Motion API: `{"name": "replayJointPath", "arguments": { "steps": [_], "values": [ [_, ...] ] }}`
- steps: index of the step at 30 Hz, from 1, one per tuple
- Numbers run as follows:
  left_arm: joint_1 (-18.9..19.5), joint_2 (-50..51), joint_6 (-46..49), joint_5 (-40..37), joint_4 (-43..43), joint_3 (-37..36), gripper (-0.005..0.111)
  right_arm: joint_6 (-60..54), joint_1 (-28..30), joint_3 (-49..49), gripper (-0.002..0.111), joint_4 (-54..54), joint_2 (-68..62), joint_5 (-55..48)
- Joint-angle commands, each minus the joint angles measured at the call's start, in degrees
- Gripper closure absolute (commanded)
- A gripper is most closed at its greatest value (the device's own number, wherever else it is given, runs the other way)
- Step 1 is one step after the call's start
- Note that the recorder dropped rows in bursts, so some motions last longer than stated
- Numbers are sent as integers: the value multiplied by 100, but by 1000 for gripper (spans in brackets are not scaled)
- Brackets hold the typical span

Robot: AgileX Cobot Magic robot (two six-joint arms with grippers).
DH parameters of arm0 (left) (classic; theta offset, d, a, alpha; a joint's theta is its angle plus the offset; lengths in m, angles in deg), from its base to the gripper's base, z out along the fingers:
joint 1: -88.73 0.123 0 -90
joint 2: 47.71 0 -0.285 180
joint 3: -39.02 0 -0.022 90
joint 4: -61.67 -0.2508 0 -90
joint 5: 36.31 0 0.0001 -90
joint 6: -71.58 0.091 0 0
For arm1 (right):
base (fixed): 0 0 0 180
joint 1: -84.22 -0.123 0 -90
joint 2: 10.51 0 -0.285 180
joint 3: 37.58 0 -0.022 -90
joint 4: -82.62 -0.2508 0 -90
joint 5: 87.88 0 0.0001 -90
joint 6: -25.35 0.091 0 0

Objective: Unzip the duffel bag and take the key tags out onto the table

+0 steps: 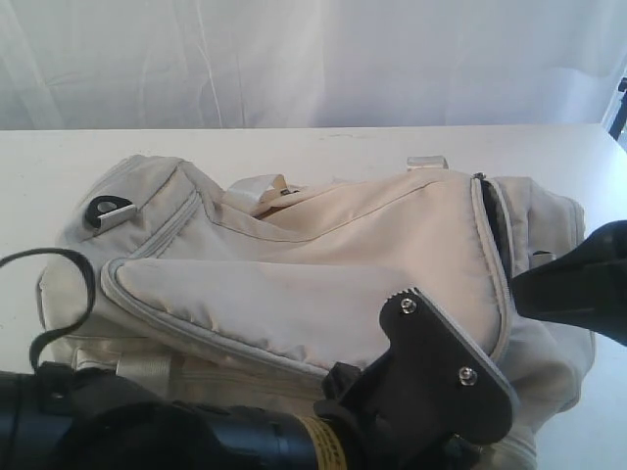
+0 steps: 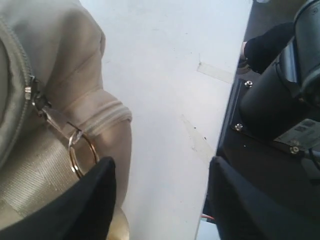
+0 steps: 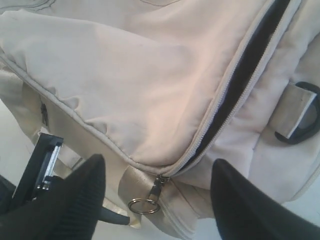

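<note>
The zipper pull's metal ring is outside the open fingers of my left gripper, so my left gripper should move toward the bag and close around the ring.
The cream duffel bag lies across the white table. Its grey-edged zipper gapes at the right end, a dark slit in the right wrist view. My left gripper is open over bare table beside the bag's end. One of its fingers sits close to a zipper pull with a metal ring, and nothing is between the jaws. My right gripper is open too, straddling the bag's lower corner just above the same ringed zipper pull without holding it. The key tags are out of view.
A black D-ring sits on the bag's left end and another on a strap near the open zipper. The table's edge runs close to my left gripper, with dark robot hardware beyond. A black cable loops at the front left.
</note>
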Motion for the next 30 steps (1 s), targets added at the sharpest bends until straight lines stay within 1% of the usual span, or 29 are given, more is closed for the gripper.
{"name": "replayJointPath", "arguments": {
  "steps": [1, 5, 8, 9, 11, 13, 16, 19, 30],
  "values": [
    [13, 74, -87, -9, 85, 34, 48, 22, -17, -51, 51, -21, 34, 1],
    [13, -147, -87, -53, 217, 34, 48, 22, -17, -51, 51, -21, 34, 1],
    [38, -207, 298, 99, 226, 34, 48, 22, -17, -51, 51, -32, 34, 35],
    [80, -196, 309, 121, 226, 34, 48, 22, -17, -51, 51, -32, 34, 74],
    [358, -163, 309, 58, 392, 34, 48, 22, -17, -51, 51, -32, 34, 143],
    [463, -113, 309, 21, 390, 34, 48, 22, -17, -51, 51, -32, 34, 220],
    [463, 103, 284, -82, 390, 34, 48, 22, -17, -51, 51, -32, 34, 326],
    [463, 308, 105, 17, 390, 34, 48, 22, -17, -51, 51, -32, 34, 339],
    [463, 369, -58, 149, 390, 34, 48, 22, -17, -51, 51, -32, 34, 378]
  ]
}}
